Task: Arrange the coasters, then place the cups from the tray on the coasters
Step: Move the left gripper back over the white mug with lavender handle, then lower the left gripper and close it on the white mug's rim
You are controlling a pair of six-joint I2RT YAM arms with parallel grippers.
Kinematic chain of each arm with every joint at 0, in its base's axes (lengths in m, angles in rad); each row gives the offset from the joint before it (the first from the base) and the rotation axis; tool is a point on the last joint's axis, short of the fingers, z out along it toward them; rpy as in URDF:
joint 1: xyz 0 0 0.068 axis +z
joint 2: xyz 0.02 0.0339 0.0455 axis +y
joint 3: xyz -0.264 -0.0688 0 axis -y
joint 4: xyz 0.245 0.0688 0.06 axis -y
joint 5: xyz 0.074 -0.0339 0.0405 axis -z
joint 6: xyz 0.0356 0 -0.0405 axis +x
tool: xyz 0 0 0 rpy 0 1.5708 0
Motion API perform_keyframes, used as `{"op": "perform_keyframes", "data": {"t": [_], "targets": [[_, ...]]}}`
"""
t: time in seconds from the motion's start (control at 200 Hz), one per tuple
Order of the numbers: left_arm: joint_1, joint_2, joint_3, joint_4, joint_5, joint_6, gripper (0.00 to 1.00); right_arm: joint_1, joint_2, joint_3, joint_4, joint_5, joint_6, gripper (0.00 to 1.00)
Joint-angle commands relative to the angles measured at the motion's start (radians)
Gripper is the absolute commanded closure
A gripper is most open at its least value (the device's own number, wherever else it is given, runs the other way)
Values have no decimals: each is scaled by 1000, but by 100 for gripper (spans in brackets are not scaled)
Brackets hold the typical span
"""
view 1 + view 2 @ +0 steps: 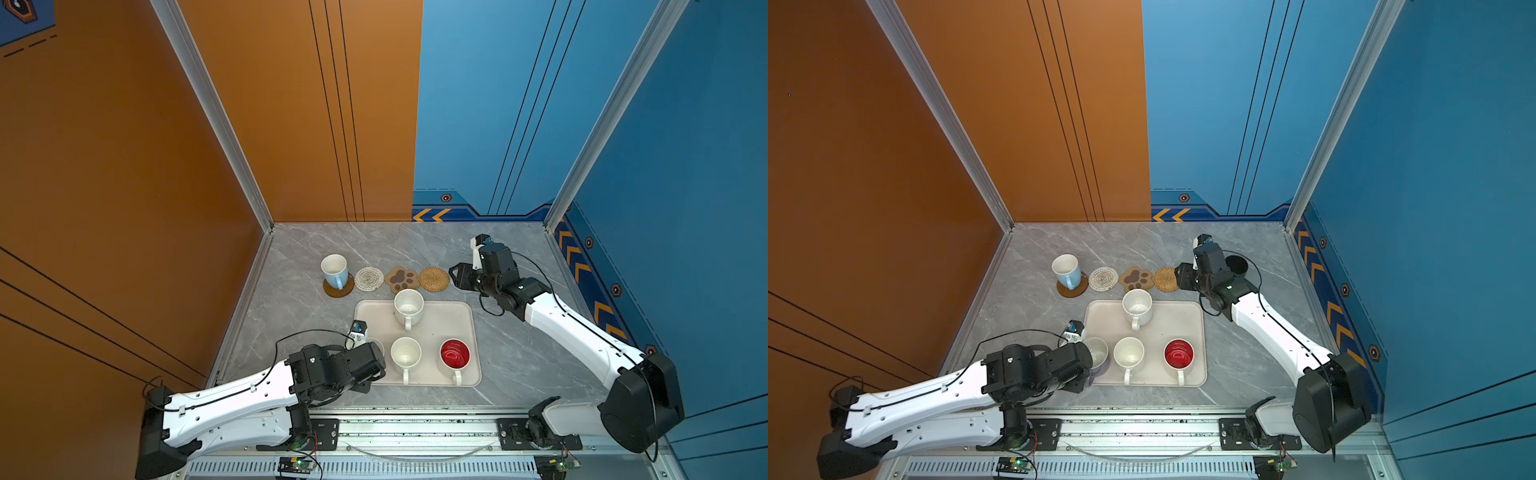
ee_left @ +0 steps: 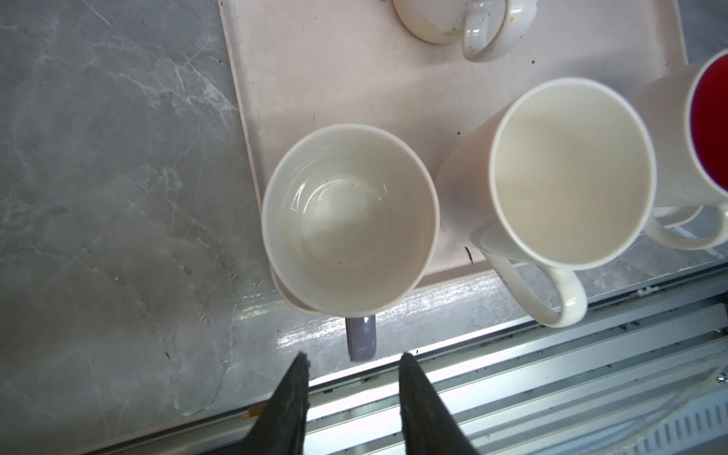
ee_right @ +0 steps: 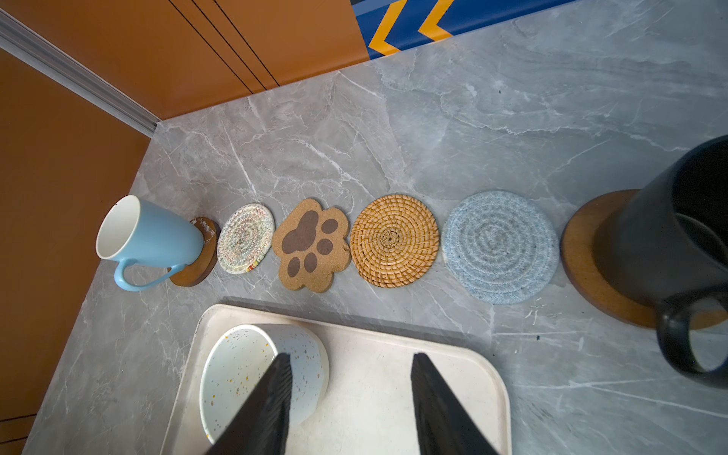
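Note:
The lilac cup's handle (image 2: 361, 337) points straight into my left gripper's open fingers. I should keep lowering them until they reach both sides of that handle (image 2: 361, 350), then close them.
Six coasters lie in a row behind the tray (image 1: 451, 322). A light blue cup (image 1: 334, 270) stands on the left brown disc (image 1: 348, 291), and a black cup (image 3: 669, 236) on the right brown disc (image 3: 583, 252). Between them the white woven (image 1: 369, 279), paw (image 1: 401, 279), rattan (image 1: 434, 279) and grey-blue (image 3: 500, 246) coasters are bare. On the tray are a speckled white cup (image 1: 408, 307), a white cup (image 1: 405, 353), a red-inside cup (image 1: 455, 354) and a lilac cup (image 2: 350, 220). My left gripper (image 2: 354, 356) is open, its tips flanking the end of the lilac handle (image 2: 360, 335). My right gripper (image 3: 351, 356) hangs open and empty over the tray's far edge.
Orange and blue walls close in the marble table (image 1: 519, 357) at the left, back and right. A metal rail (image 1: 415, 428) runs along the front edge, just in front of the lilac cup's handle. In both top views my right arm hides the grey-blue coaster.

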Motion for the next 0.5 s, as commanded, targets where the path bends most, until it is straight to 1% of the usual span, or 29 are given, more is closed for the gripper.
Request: {"op": "perform_keyframes", "data": {"t": [0.0,0.255,0.496], "targets": [[-32,-9,-17,-31,4,-68,60,12,19,38,5,20,4,52],[-58,42,-49,-26,-12,-118,58,23,45,52,5,19,2,52],[-60,86,-86,52,-30,-126,58,24,55,56,2,19,1,52]]}}
